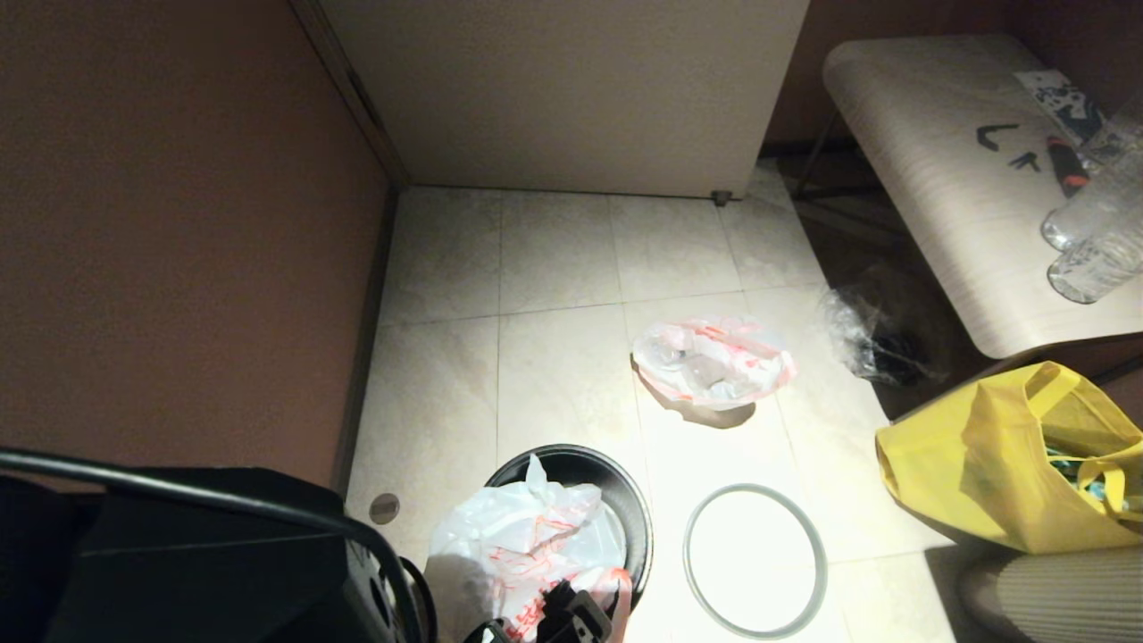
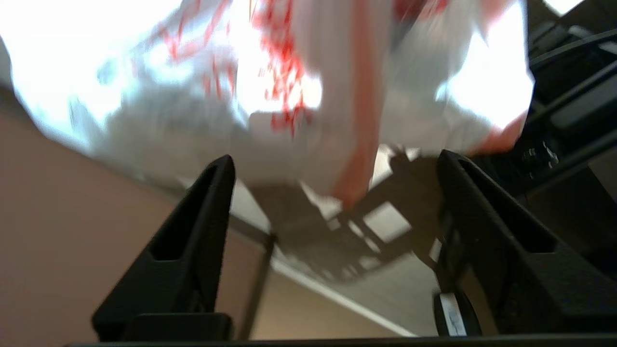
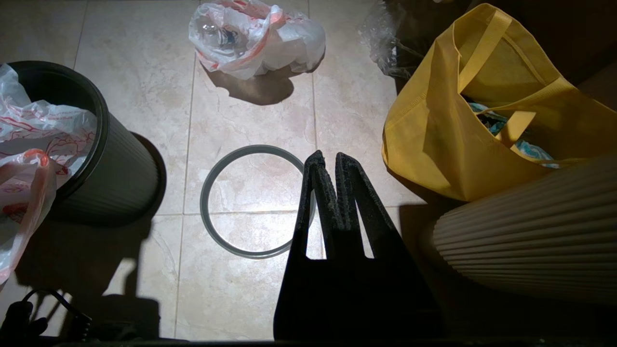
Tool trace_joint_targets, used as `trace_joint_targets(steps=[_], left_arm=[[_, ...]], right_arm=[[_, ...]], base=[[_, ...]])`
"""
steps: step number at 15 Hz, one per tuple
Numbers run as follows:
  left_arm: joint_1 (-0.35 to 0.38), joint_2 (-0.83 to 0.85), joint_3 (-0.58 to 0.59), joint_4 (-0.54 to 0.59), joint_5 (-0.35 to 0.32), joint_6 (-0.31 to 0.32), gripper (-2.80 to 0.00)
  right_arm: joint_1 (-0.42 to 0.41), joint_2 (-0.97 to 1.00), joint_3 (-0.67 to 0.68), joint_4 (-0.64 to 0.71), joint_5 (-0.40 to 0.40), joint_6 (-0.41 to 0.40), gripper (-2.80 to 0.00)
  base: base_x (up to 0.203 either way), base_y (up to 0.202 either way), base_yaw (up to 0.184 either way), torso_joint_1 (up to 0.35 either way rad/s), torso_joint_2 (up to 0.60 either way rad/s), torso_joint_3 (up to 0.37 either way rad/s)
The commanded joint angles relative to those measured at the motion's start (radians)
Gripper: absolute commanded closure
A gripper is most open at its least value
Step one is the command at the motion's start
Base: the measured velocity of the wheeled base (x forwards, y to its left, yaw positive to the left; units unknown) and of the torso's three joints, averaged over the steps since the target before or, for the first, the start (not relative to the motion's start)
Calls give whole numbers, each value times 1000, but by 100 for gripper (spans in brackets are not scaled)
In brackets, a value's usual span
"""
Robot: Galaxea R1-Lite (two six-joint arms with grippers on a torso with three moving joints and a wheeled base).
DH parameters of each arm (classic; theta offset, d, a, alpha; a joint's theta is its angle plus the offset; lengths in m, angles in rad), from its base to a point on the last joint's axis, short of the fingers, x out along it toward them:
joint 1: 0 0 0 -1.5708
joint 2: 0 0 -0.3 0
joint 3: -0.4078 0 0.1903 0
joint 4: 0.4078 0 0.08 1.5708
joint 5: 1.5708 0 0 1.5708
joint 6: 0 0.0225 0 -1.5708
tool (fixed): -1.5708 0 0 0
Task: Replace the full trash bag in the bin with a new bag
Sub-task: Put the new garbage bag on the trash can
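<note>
I should go on toward the new bag before my left gripper's open fingers close on the strip, because the new bag's pinkish strip (image 2: 356, 156) hangs loose between them.
The black bin (image 1: 625, 500) stands on the tiled floor near me. The new bag (image 1: 522, 536), white with red print, is draped over its mouth and front edge. My left gripper (image 1: 558, 621) sits low at that front edge; in the left wrist view it (image 2: 335, 159) is open, with the bag (image 2: 193, 96) just past its fingertips and a pinkish strip hanging loose between them. The full trash bag (image 1: 714, 362) lies on the floor beyond the bin, bottles showing (image 3: 255, 38). The grey ring (image 1: 689, 554) lies flat to the bin's right. My right gripper (image 3: 330, 156) hovers shut, short of the ring.
A yellow tote (image 1: 982, 473) stands at the right with a ribbed beige object (image 1: 1054, 589) beside it. Clear plastic wrap (image 1: 871, 335) lies under a pale table (image 1: 938, 179) carrying bottles (image 1: 1094, 223). A brown wall runs along the left, and a white panel closes the back.
</note>
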Motion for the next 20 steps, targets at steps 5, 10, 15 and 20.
trace_joint_targets(steps=[5,10,15,20], left_arm=[[88,159,-26,-208,3,185,-280],[188,213,-31,-301,-6,255,0],[202,174,-32,-340,-4,258,0],[204,47,-48,-344,-3,261,0]], right_arm=[[0,1,0,0,1,-1,0],[0,1,0,0,1,-1,0],[0,1,0,0,1,-1,0],[0,1,0,0,1,-1,0]], base=[[0,0,0,0,0,0],[0,0,0,0,0,0],[0,0,0,0,0,0],[0,0,0,0,0,0]])
